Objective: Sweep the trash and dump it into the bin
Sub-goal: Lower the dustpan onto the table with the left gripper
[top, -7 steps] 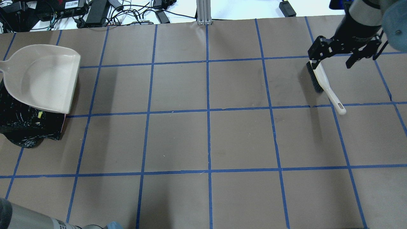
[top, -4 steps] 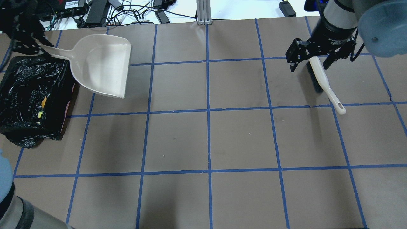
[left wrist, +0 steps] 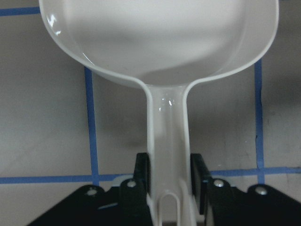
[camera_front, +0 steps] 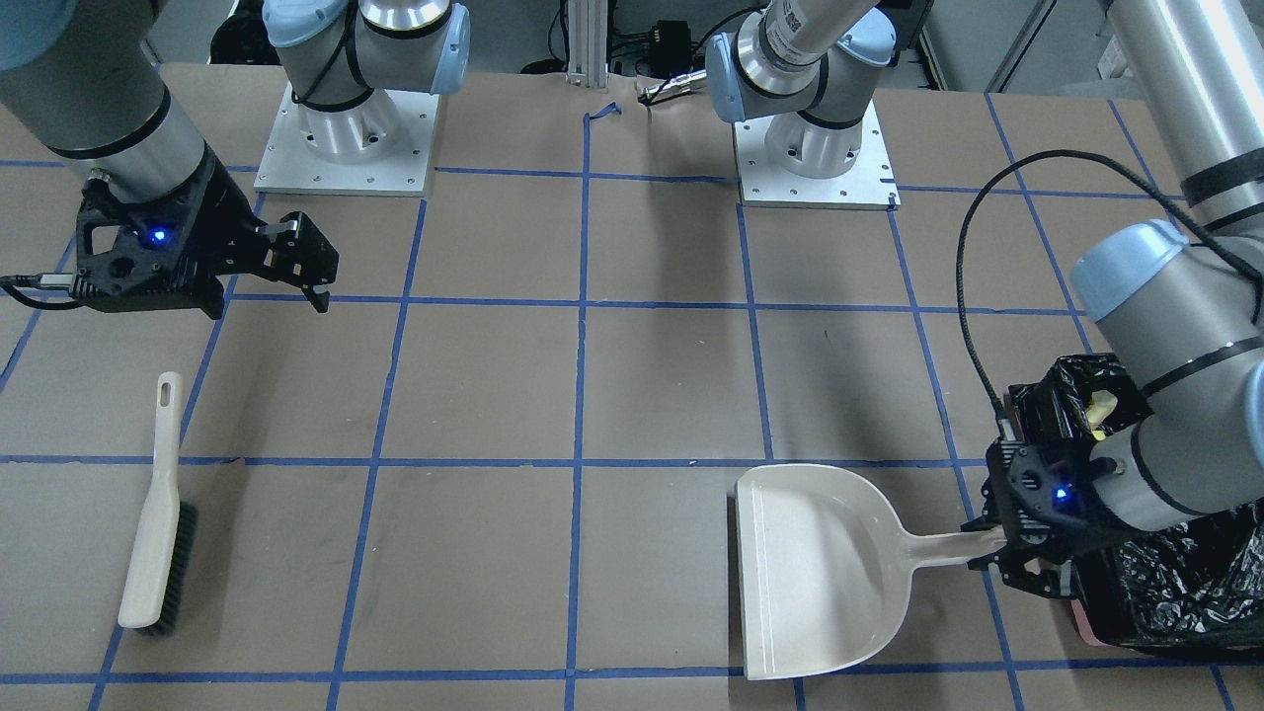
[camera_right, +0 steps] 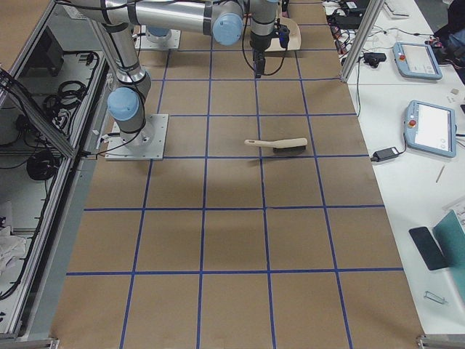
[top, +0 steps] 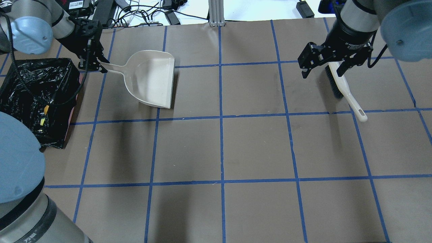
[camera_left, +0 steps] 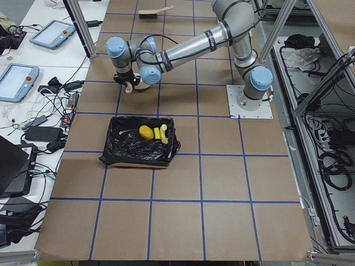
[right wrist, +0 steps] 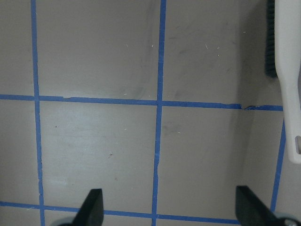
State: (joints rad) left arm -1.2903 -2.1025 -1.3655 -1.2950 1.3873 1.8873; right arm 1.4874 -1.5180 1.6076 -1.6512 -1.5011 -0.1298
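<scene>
My left gripper is holding the empty beige dustpan [camera_front: 818,575] level over clear tabletop [camera_front: 728,592] next to the bin, so it should keep lowering the dustpan until the dustpan lies flat, then let go.
The trash lies inside the bin [camera_left: 127,147], a box lined with a black bag: a golden-brown lump [camera_left: 146,132], a yellow-and-green sponge wedge [camera_left: 157,133] and a pale yellow slice [camera_left: 164,134]. The bin also shows at the left edge of the overhead view [top: 30,84]. My left gripper [top: 92,62] is shut on the handle of the beige dustpan [top: 153,79], which is empty and held low, right of the bin. The left wrist view shows the fingers [left wrist: 142,172] clamping the handle. My right gripper [top: 321,71] is open and empty above the brush [top: 341,84].
The brush lies flat on the brown, blue-taped table [top: 256,148] at the far right, handle pointing toward the robot. It also shows in the front view [camera_front: 153,533] and the right wrist view [right wrist: 287,56]. Cables and power bricks [top: 101,10] lie beyond the table's far edge.
My left arm has carried the dustpan from over the bin to the right and lowered it toward the table. My right gripper has shifted a little left, staying open above the brush.
</scene>
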